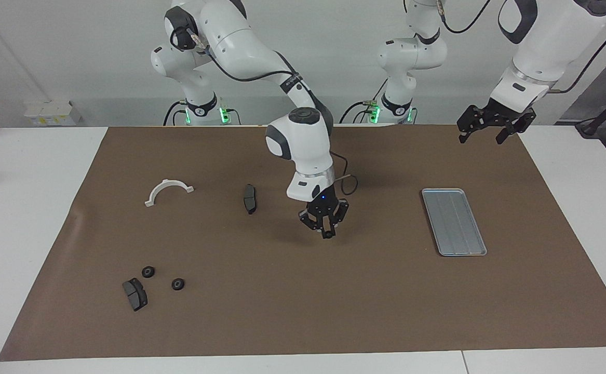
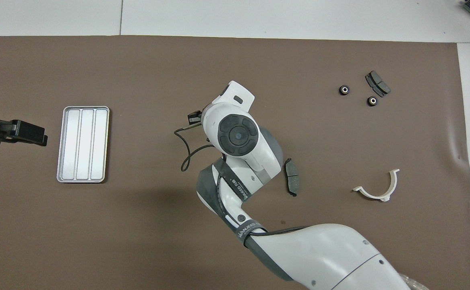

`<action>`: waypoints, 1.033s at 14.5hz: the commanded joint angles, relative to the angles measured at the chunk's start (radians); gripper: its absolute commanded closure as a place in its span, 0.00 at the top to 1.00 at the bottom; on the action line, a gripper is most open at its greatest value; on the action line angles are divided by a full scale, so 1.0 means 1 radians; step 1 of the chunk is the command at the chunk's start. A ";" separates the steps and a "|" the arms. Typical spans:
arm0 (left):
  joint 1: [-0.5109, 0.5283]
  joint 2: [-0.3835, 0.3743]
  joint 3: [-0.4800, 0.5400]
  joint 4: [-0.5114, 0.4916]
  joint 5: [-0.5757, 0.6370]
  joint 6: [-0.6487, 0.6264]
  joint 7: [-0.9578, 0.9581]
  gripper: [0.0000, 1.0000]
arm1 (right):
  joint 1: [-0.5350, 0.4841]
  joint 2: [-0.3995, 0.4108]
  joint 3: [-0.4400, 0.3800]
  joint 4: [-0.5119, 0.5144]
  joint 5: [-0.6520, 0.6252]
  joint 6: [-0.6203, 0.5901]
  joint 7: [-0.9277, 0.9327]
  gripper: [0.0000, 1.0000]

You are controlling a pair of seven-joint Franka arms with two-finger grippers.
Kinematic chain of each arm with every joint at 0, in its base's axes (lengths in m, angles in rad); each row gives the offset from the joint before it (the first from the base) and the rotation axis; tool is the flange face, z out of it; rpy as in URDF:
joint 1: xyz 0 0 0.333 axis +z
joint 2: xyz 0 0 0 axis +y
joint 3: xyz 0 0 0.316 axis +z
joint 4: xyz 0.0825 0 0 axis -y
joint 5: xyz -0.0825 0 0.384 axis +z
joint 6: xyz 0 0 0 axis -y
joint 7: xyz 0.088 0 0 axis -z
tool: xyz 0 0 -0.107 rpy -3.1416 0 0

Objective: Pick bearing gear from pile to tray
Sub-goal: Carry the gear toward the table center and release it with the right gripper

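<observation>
My right gripper needs to go on moving the bearing gear (image 1: 328, 234) toward the clear mat (image 2: 154, 142) next to the silver tray and let go of it there. My left gripper is waiting open close by.
The pile lies toward the right arm's end of the table: two black ring-like bearing gears (image 1: 148, 271) (image 1: 178, 284) and a dark grey curved pad (image 1: 135, 294); they also show in the overhead view (image 2: 344, 90) (image 2: 372, 101) (image 2: 377, 83). My right gripper (image 1: 328, 228) hangs over the middle of the mat, shut on a third small black bearing gear (image 1: 328, 235); in the overhead view its hand hides it. The silver tray (image 1: 453, 221) (image 2: 82, 144) lies toward the left arm's end, with nothing in it. My left gripper (image 1: 492, 127) (image 2: 19, 133) waits open, raised beside the tray.
A second dark curved pad (image 1: 250, 198) (image 2: 291, 176) lies on the brown mat beside the right arm's hand. A white half-ring bracket (image 1: 168, 190) (image 2: 379, 189) lies nearer to the robots than the pile. A loose black cable (image 2: 186, 149) hangs from the right wrist.
</observation>
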 commanded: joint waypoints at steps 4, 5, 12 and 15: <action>0.000 -0.030 0.004 -0.032 0.005 0.001 0.002 1.00 | 0.082 0.137 0.006 0.183 0.007 0.073 0.128 0.00; 0.000 -0.030 0.004 -0.032 0.005 0.001 0.002 1.00 | 0.091 0.136 0.007 0.182 0.010 0.074 0.168 0.05; 0.000 -0.030 0.004 -0.032 0.005 0.001 0.002 1.00 | 0.141 0.122 0.013 0.169 -0.005 0.084 0.279 0.82; 0.000 -0.030 0.004 -0.032 0.005 0.001 0.002 1.00 | 0.083 0.122 0.000 0.168 -0.010 0.056 0.238 0.82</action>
